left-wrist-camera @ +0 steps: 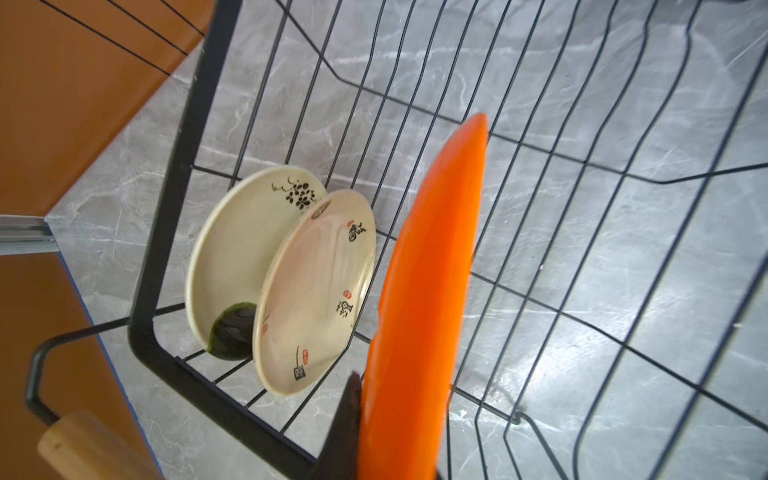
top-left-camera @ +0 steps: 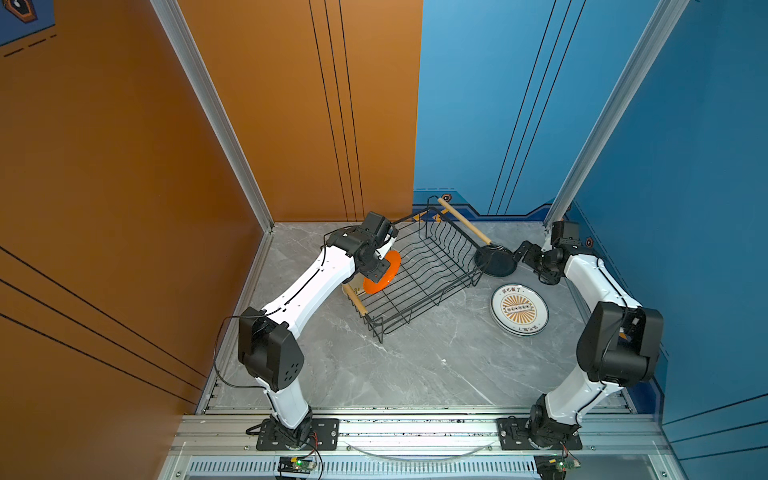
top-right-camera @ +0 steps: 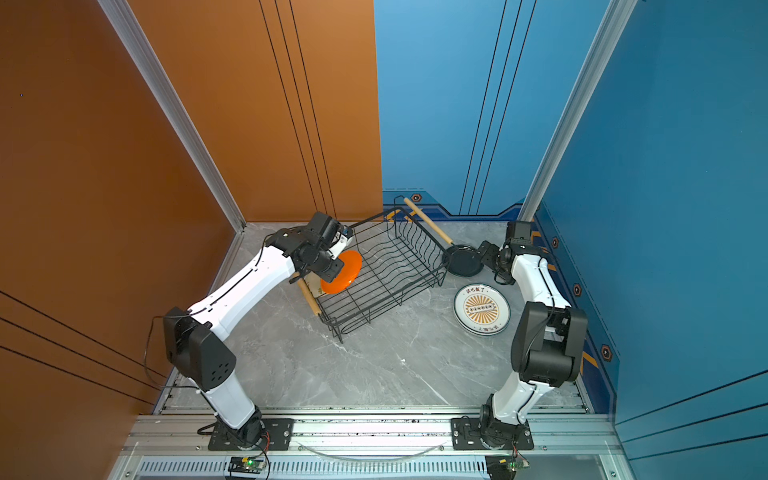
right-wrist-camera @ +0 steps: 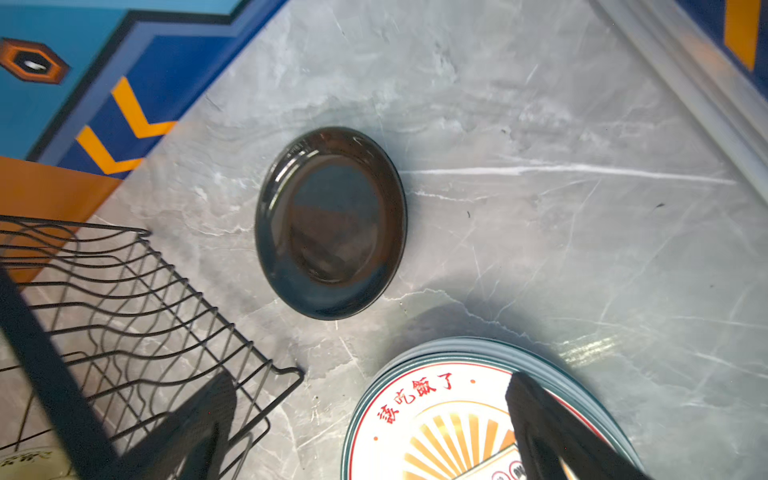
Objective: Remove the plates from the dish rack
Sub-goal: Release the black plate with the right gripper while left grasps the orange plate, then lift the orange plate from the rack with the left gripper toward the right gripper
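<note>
The black plate (top-left-camera: 495, 260) is beyond the rack, a long way from my left gripper, so next my right gripper grabs the orange plate's free rim (top-left-camera: 394, 276) and brings it there.
The black wire dish rack (top-left-camera: 428, 299) stands askew mid-table. My left gripper (top-left-camera: 376, 274) is shut on the rim of a plain orange plate (top-left-camera: 384, 270), held edge-up over the rack's left end. In the left wrist view the orange plate (left-wrist-camera: 428, 291) runs up from my gripper (left-wrist-camera: 395, 457), and two cream plates (left-wrist-camera: 237, 249) (left-wrist-camera: 320, 291) stand upright in the rack's end slots. My right gripper (top-left-camera: 519, 252) hangs open and empty beside a black plate (top-left-camera: 496, 262) lying flat on the table. A sunburst plate (right-wrist-camera: 436, 415) tops a small stack nearby.
The rack's wooden handles (top-left-camera: 461, 220) (top-left-camera: 355, 299) stick out at both ends. The orange wall stands close behind my left arm and the blue wall close behind my right arm. Grey marble table (top-left-camera: 415, 365) stretches in front of the rack.
</note>
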